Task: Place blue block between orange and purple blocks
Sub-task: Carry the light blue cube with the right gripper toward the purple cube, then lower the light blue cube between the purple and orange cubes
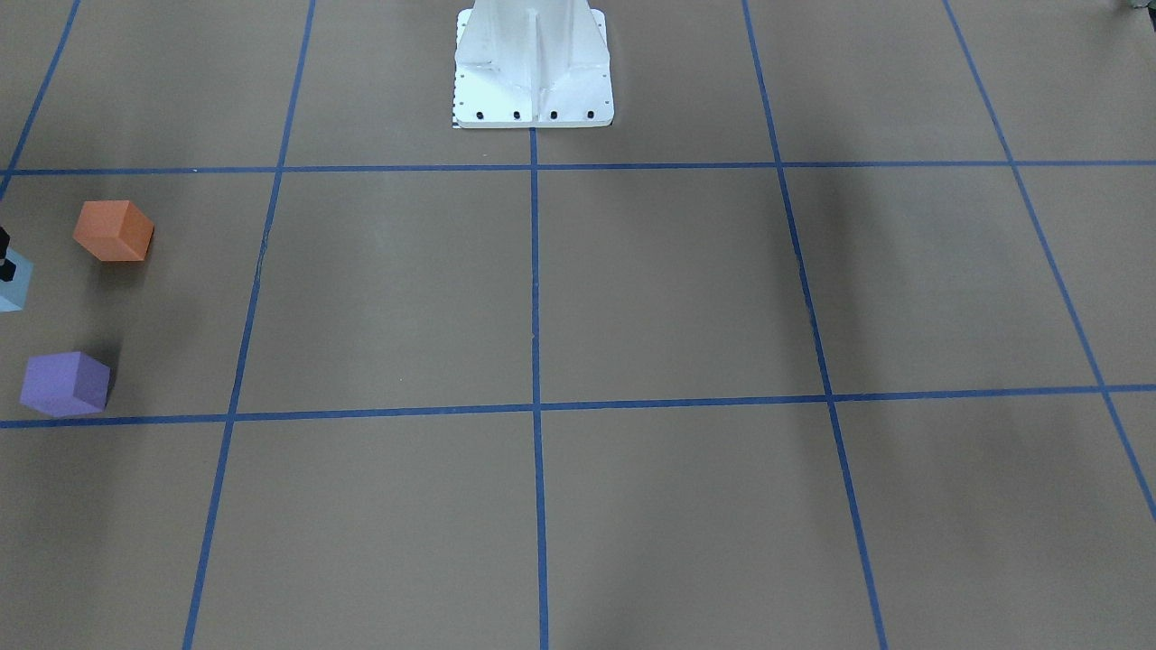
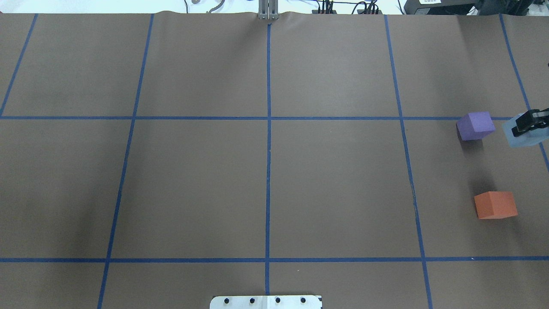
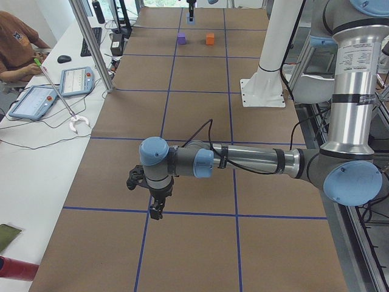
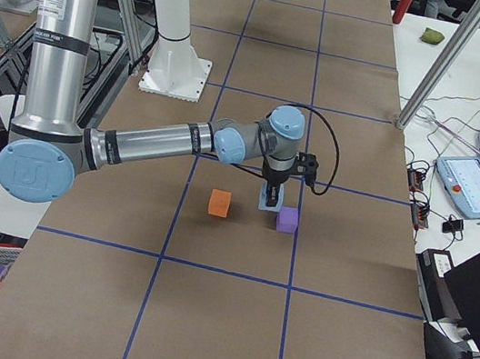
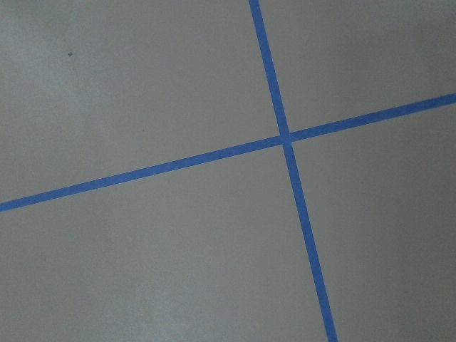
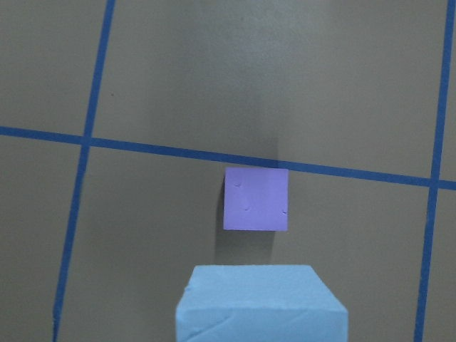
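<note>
The blue block (image 6: 261,303) is square to the purple block and the gap toward the orange block is open, so the robot's right gripper should go down next and let go there.
My right gripper (image 2: 531,122) is shut on the light blue block (image 2: 524,138) at the table's far right edge. In the front view only the gripper's tip (image 1: 4,255) and part of the blue block (image 1: 14,284) show. The purple block (image 2: 475,125) sits just left of the blue block, close to it. The orange block (image 2: 496,204) sits nearer the robot, with a gap to the purple one. The right wrist view shows the blue block (image 6: 260,303) low in frame and the purple block (image 6: 256,198) beyond it. My left gripper (image 3: 156,210) hangs over the table's left end; I cannot tell its state.
Blue tape lines (image 2: 268,128) divide the brown table into squares. The white robot base (image 1: 533,86) stands at the robot's edge. An operator (image 3: 15,45) and tablets (image 3: 36,100) are at the side table. The left wrist view shows only a tape crossing (image 5: 286,137).
</note>
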Tool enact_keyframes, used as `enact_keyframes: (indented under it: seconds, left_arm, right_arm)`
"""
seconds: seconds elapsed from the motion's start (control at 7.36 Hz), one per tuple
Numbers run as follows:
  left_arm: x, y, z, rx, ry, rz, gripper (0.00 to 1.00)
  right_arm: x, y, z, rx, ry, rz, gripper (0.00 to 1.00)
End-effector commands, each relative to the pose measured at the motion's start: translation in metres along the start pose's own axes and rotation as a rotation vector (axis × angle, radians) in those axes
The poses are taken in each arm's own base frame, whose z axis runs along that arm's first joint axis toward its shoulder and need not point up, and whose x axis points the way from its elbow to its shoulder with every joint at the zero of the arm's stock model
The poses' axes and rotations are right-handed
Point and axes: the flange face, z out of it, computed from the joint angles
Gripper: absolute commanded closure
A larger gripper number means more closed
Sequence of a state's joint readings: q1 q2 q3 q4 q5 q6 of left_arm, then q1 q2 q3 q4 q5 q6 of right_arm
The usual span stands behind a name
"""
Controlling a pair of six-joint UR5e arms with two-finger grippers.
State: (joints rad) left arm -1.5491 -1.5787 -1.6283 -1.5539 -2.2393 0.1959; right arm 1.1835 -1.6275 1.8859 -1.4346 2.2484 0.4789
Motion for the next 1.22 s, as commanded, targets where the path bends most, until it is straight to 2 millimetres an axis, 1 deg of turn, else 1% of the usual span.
enact_keyframes:
  seconds: [0.0, 0.14, 0.27, 0.41, 0.68, 0.81, 1.09]
  left_arm:
    - [0.000, -0.002, 0.000, -0.001, -0.006, 0.002, 0.00]
    - [-0.001, -0.003, 0.000, -0.002, -0.007, 0.002, 0.00]
    - [0.000, -0.003, 0.000, -0.001, -0.007, 0.003, 0.00]
    - [0.000, -0.003, 0.000, -0.001, -0.007, 0.003, 0.00]
    - [-0.001, -0.003, 0.000, -0.002, -0.009, 0.002, 0.00]
    - [0.000, -0.003, 0.000, 0.001, -0.008, 0.004, 0.00]
    - [0.000, -0.003, 0.000, 0.000, -0.009, 0.004, 0.00]
  right_arm:
    - [-0.019, 0.005, 0.043, -0.030, 0.000, 0.012, 1.00]
    - [-0.023, 0.005, 0.055, -0.050, 0.005, 0.006, 1.00]
    - [-0.024, 0.007, 0.073, -0.082, 0.015, 0.014, 1.00]
    - [-0.027, 0.011, 0.083, -0.101, 0.018, 0.008, 1.00]
    - [-0.026, 0.011, 0.096, -0.125, 0.028, 0.013, 1.00]
    - [-0.031, 0.006, 0.104, -0.133, 0.030, 0.009, 1.00]
    - [-0.029, 0.003, 0.109, -0.141, 0.033, 0.014, 1.00]
